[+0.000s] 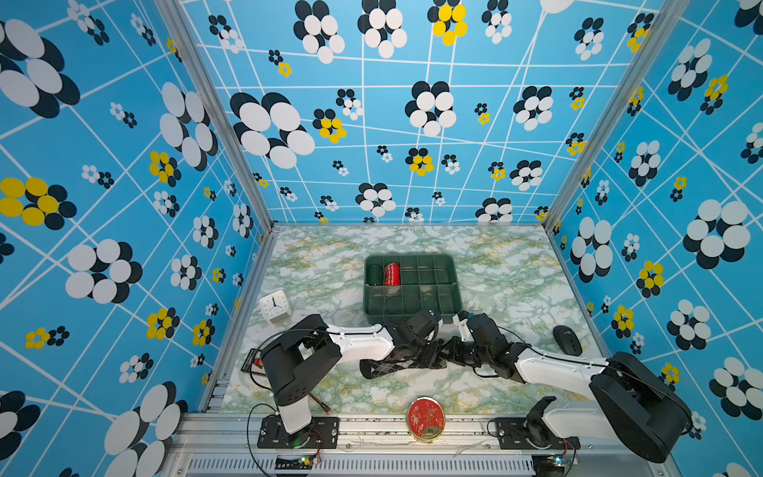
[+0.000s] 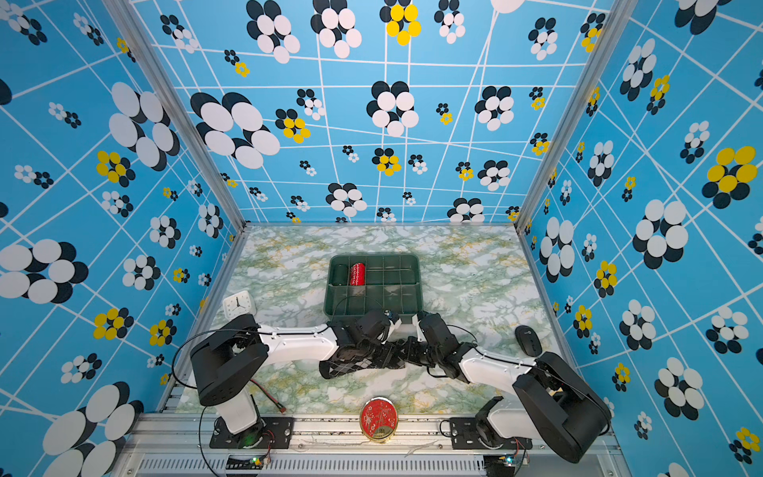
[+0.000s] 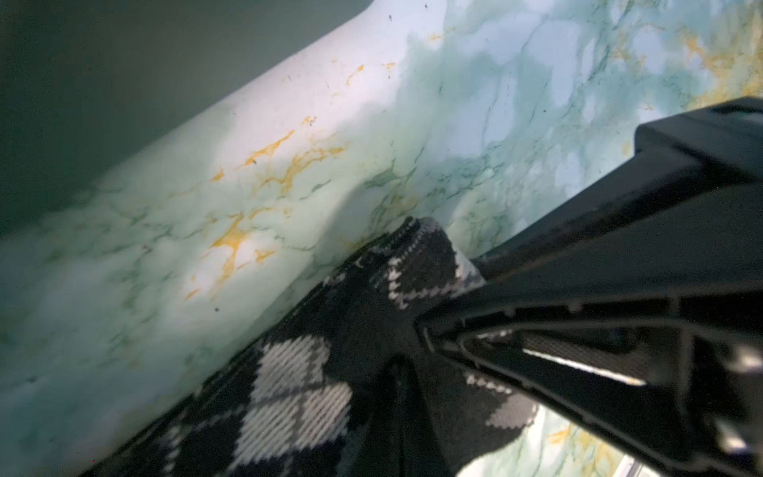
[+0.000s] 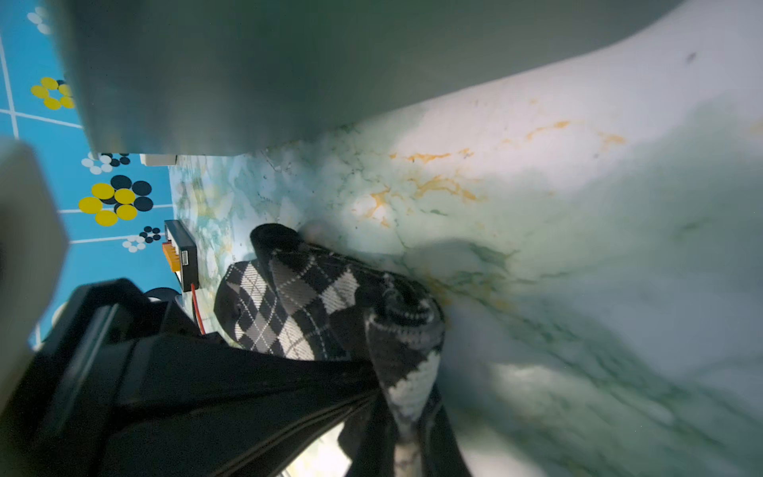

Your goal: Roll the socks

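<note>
Both my grippers crowd the socks' bunched end (image 1: pixel 435 361), so next my left gripper backs off toward the toe end (image 1: pixel 369 368) and steadies the socks while my right gripper rolls.
The socks (image 1: pixel 384 367) (image 2: pixel 351 367), black with a grey and white argyle pattern, lie on the marble table just in front of the green tray. Their toe end points left and their right end is bunched up. In both top views my two grippers meet at that bunched end. My left gripper (image 1: pixel 433 357) (image 3: pixel 398 371) is shut on the socks (image 3: pixel 297 396). My right gripper (image 1: pixel 452 351) (image 4: pixel 408 413) is shut on a twisted fold of the socks (image 4: pixel 313 297). The fingertips are hidden in the fabric.
The divided green tray (image 1: pixel 454 289) holds a red roll (image 1: pixel 392 274) and a dark green roll (image 1: pixel 375 274). A white clock (image 1: pixel 275 306) stands at the left and a black mouse (image 1: pixel 567 340) lies at the right. A red round tin (image 1: pixel 426 419) sits at the front edge.
</note>
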Controlling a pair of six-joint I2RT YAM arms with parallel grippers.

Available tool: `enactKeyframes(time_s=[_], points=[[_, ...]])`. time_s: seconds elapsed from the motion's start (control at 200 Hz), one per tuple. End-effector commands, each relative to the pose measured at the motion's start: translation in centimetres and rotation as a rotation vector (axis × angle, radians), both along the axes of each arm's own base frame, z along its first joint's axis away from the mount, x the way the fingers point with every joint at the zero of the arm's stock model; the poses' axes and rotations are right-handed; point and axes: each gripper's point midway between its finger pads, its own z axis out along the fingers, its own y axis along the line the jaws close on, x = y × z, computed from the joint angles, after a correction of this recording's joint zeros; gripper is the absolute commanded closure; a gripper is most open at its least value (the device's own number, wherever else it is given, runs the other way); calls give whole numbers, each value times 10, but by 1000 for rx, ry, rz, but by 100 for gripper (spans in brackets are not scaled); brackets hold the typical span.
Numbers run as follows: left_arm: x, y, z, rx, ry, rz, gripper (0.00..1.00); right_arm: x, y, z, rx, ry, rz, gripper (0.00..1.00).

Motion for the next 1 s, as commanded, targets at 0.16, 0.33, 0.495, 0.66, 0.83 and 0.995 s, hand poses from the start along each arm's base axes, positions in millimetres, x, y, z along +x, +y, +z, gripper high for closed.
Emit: enactKeyframes(time_s=[0.16,0.33,0.495,0.66,0.83,0.995], points=[[-8,18,-19,79,48,5,100,-7,-10,-2,-45,8,0,100],[-7,12,-1,38,38,0,100,-9,-19,1,-106,3,1,100],[-6,11,20,0,10,-3,100,-8,-25,8,-144,-12,-1,100],[-8,15,28,-12,3,3,100,-9,-31,11,-191,-18,-2,100],[-11,22,25,-1,6,14,100,-9,-31,14,-253,-34,9,100],[-14,29,20,9,16,21,100,-9,-29,16,-342,-50,33,100]])
